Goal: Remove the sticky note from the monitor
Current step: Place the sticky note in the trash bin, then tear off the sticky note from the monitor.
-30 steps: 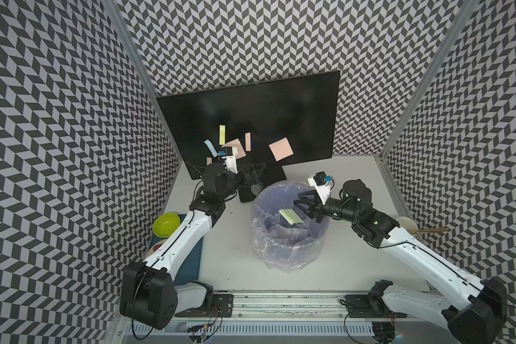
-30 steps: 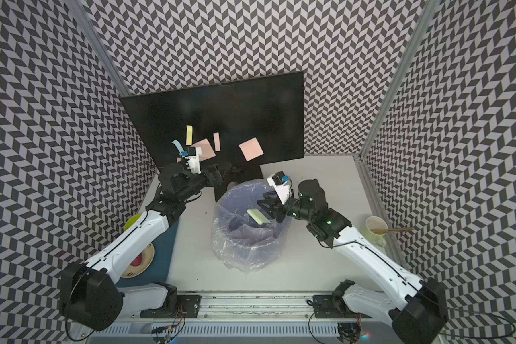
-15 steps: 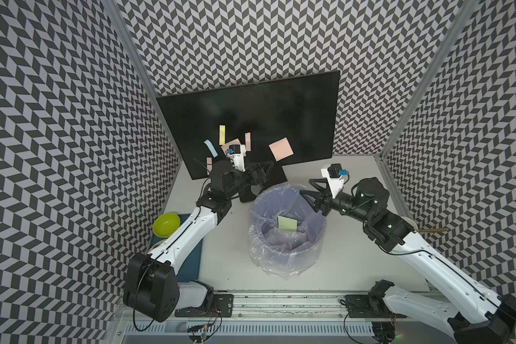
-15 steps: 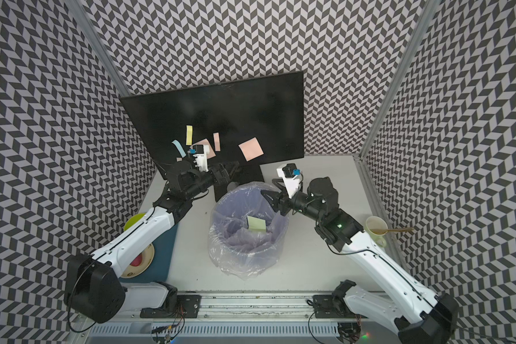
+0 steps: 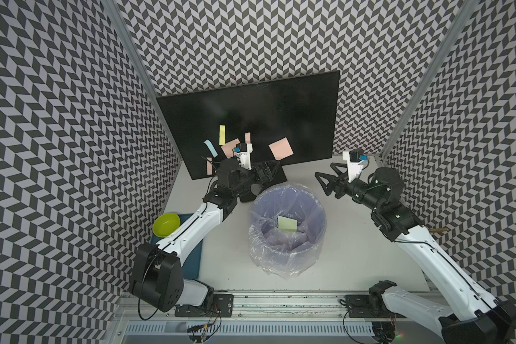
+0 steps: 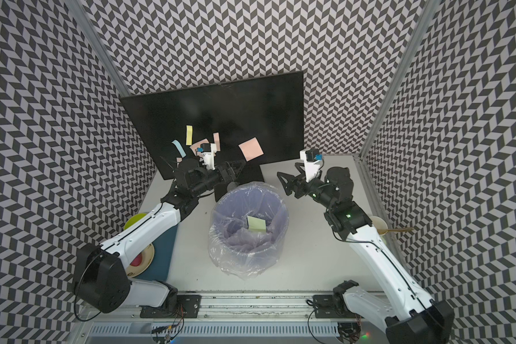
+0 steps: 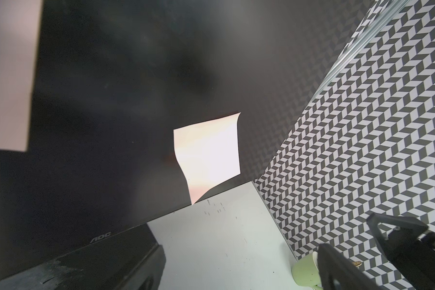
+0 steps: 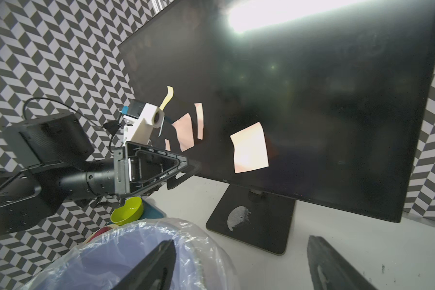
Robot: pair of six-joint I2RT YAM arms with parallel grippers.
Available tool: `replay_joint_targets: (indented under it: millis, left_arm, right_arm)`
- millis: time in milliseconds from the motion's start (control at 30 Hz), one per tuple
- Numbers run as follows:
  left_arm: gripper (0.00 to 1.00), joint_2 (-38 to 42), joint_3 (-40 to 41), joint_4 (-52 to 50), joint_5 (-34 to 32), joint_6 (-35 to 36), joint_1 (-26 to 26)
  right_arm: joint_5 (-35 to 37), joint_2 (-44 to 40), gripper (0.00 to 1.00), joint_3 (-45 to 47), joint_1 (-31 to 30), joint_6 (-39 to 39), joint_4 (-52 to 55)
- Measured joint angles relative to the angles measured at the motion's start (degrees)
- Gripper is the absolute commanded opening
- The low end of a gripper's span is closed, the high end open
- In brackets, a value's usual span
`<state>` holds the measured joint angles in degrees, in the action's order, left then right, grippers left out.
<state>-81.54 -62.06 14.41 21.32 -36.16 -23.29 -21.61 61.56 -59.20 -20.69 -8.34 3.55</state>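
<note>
The pink square's lower corner (image 7: 194,197) is curling off the screen near my left gripper. Next, my left gripper pinches that corner while my right gripper keeps back.
The black monitor (image 5: 251,113) stands at the back with several sticky notes on its lower screen: a pink square (image 5: 281,148), a yellow strip (image 5: 222,135), a blue strip (image 5: 209,147) and more pink ones. My left gripper (image 5: 268,171) is open and empty, low in front of the screen, just left of the pink square (image 7: 209,155). My right gripper (image 5: 324,169) is open and empty, right of the bin and pointing at the monitor (image 8: 312,100). A yellow-green note (image 5: 287,223) lies inside the bin.
A bin with a clear plastic liner (image 5: 280,268) stands mid-table in front of the monitor's stand base (image 8: 251,221). A green bowl (image 5: 166,224) sits on a blue tray (image 5: 191,256) at the left. A cup with a spoon (image 6: 380,225) stands by the right wall.
My right gripper opened and let go of the yellow-green note, which dropped into the bin. That gripper then drew back to the right. My left gripper moved closer to the screen.
</note>
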Motion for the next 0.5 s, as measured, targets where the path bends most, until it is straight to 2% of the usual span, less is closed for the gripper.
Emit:
replay_joint_targets:
  millis: [133,500]
  left_arm:
    - [0.98,-3.37,-2.01,1.7,0.57,-1.42,0.0]
    - [0.81,-13.84,-8.35,4.83,1.07,-4.9,-1.51]
  right_arm:
    - [-2.03,0.39,0.98,0.0,0.37,-1.53,-1.09]
    - [-2.67,-0.09,0.99,0.04,1.79,-2.45,-2.69]
